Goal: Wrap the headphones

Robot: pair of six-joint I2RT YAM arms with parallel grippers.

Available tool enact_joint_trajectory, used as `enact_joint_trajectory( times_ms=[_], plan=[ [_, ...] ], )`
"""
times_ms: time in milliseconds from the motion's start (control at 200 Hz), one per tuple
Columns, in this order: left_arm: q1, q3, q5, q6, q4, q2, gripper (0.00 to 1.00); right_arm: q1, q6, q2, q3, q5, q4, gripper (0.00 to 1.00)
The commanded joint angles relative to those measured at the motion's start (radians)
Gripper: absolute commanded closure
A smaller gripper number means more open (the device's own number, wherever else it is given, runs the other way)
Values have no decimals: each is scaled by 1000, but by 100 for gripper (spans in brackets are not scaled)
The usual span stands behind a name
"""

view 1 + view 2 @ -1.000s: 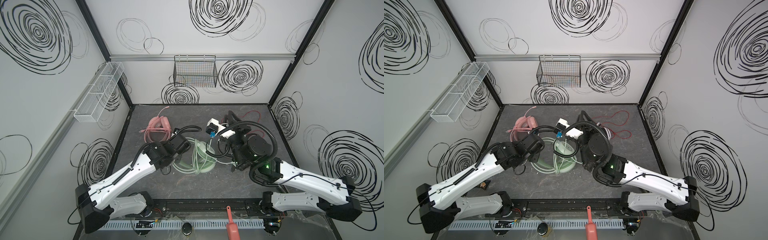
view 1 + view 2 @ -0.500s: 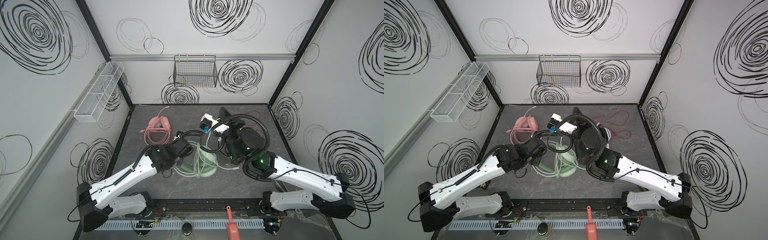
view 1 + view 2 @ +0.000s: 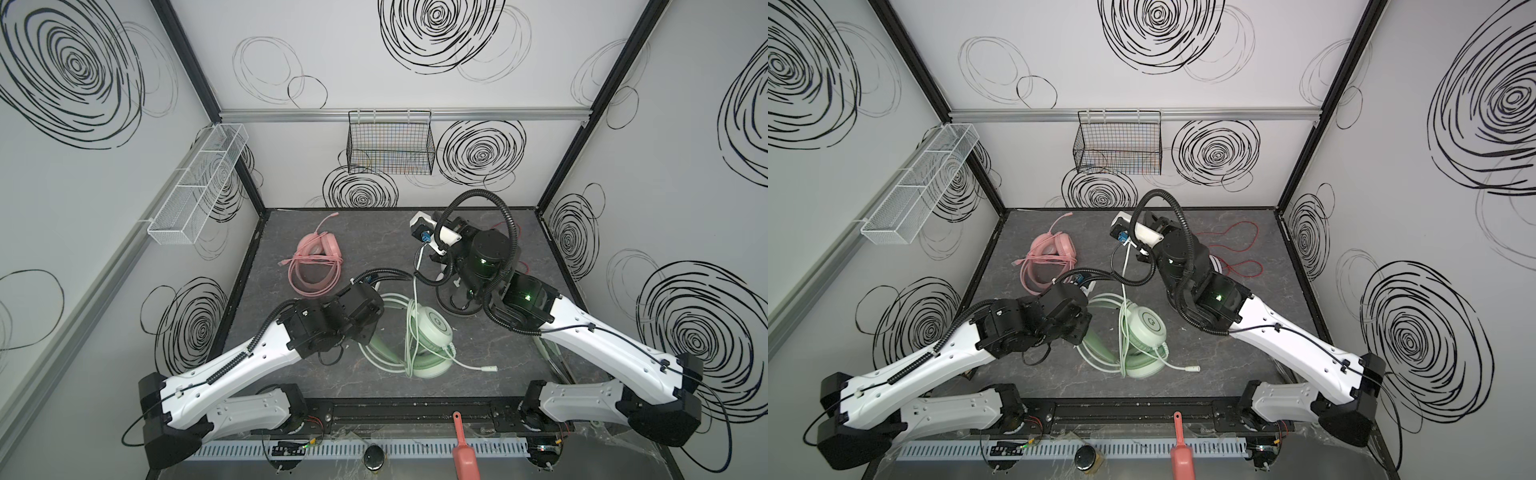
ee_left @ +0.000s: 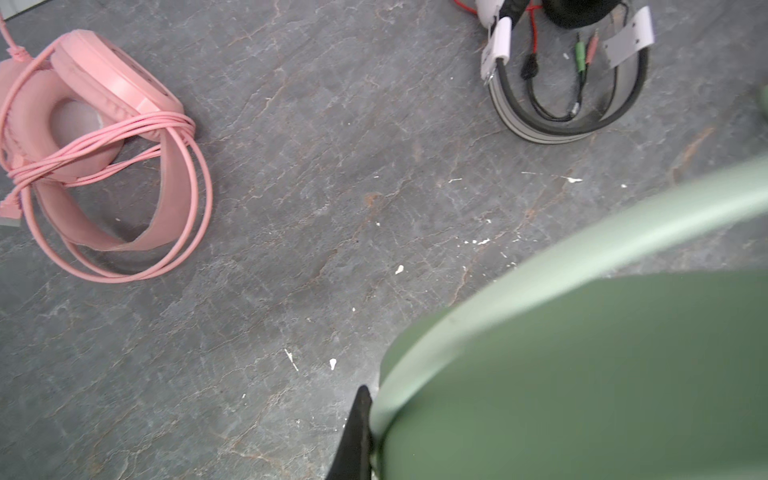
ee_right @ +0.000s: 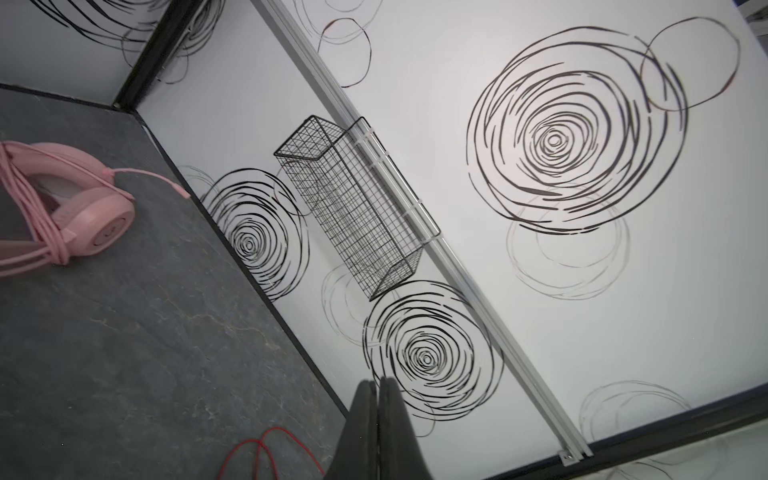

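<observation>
I should keep lowering the pale green cable (image 3: 416, 276), which is tight across the mint-green headphones, with my right gripper past their far side (image 3: 422, 296) and let it go underneath them.
The mint-green headphones (image 3: 432, 330) lie mid-table in both top views, earcup (image 3: 1146, 328) facing up. My left gripper (image 4: 374, 424) is shut on their headband (image 4: 582, 249), and only one black finger (image 4: 360, 419) shows. Their pale green cable (image 3: 415, 286) rises taut to my right gripper (image 3: 423, 248). That gripper's jaws (image 5: 376, 382) are pressed together and point at the back wall. The cable's plug (image 3: 490, 368) lies loose. The pink headphones (image 3: 318, 253) sit wrapped at back left. The white-and-black headphones (image 4: 561, 124) lie under my right arm, their red cable (image 3: 1241, 249) spread out.
A black wire basket (image 3: 390, 145) hangs on the back wall. A white mesh shelf (image 3: 195, 187) is fixed to the left wall. A red scoop (image 3: 465, 453) and a jar with a black lid (image 3: 373, 456) lie at the front rail.
My right gripper's jaws have closed and its wrist has swung toward the back wall, with the pale green cable pulled taut. The green headphones and my left gripper shifted slightly toward the front.
</observation>
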State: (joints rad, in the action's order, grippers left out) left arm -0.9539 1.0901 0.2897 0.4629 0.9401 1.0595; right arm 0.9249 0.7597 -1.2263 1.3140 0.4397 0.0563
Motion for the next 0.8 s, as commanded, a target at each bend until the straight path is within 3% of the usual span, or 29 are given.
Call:
enact_joint_trajectory(
  times_ms=[0, 310, 795],
  plan=[
    [-9, 17, -88, 4, -120, -39, 100, -37, -197, -7, 26, -214, 92, 100],
    [-55, 82, -101, 8, -111, -57, 100, -231, -407, -1, -124, -565, 65, 100],
    [-79, 214, -113, 18, -93, -37, 100, -270, -601, -113, -305, -804, -75, 100]
  ],
)
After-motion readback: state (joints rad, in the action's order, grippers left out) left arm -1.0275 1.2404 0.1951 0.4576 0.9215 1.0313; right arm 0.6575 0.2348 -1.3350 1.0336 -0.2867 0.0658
